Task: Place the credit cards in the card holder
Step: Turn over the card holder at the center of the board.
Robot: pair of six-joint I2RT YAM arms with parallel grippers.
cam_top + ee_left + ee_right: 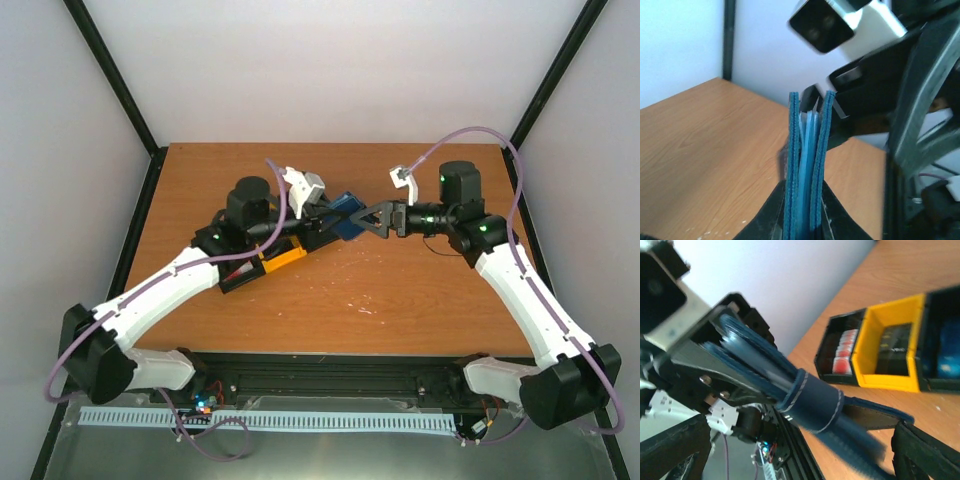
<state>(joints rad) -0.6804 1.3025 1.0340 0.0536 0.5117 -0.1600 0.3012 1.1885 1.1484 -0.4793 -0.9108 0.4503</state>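
Observation:
Next, my right gripper takes the card holder's far end before my left gripper, now pinching the card holder's end clear of the tab, grips the tab.
My left gripper is shut on the navy card holder and holds it above the table. In the left wrist view the holder stands edge-on between my fingers, its layers slightly parted at the top. My right gripper is open at the holder's far end. In the right wrist view the holder's closing tab wraps the folded holder and runs down between my wide-apart fingers. Small red-and-white items lie in a row in the left compartment of the bin.
The black-and-yellow three-section bin sits on the table under the left arm. In the right wrist view its yellow middle section holds a small black object, and its right section holds a brighter blue object.

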